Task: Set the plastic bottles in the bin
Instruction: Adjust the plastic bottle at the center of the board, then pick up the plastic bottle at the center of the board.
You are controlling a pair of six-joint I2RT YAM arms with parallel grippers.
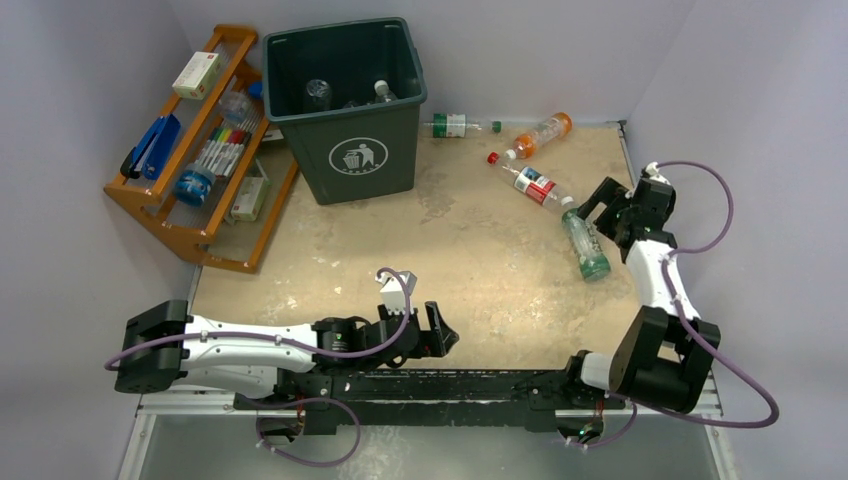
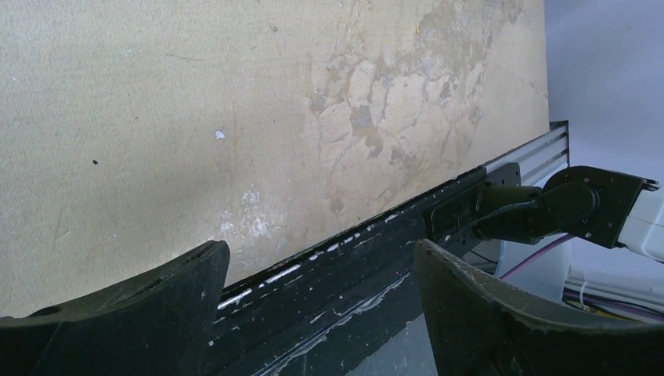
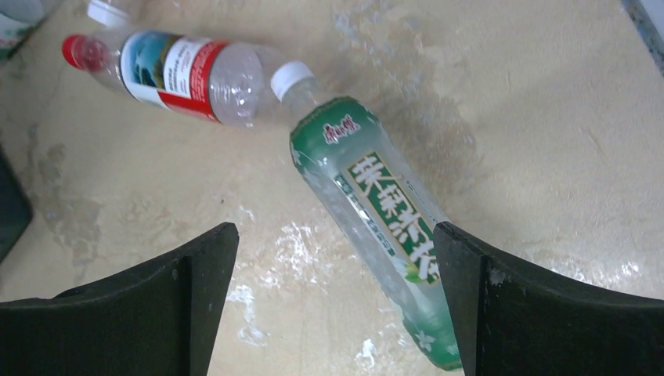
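Note:
The green bottle's white cap (image 1: pixel 568 202) is only leaning against the base of the red-labelled bottle, so I expect the green bottle to come away by itself when I lift it.
The dark green bin (image 1: pixel 345 150) stands at the back left, with two clear bottles (image 1: pixel 318 93) lying inside. On the table to its right lie a green-labelled clear bottle (image 1: pixel 460 125), an orange bottle (image 1: pixel 540 133), a red-labelled clear bottle (image 1: pixel 535 185) and a green bottle (image 1: pixel 585 243). My right gripper (image 1: pixel 597 212) is open just above the green bottle (image 3: pixel 376 219), which lies by the right finger. The red-labelled bottle (image 3: pixel 180 70) lies beyond it. My left gripper (image 1: pixel 445 335) is open and empty above the table's near edge (image 2: pixel 321 313).
An orange wooden rack (image 1: pixel 200 150) with markers and boxes leans at the back left beside the bin. Grey walls close the table on the left, back and right. A black rail (image 1: pixel 450 385) runs along the near edge, between the arm bases.

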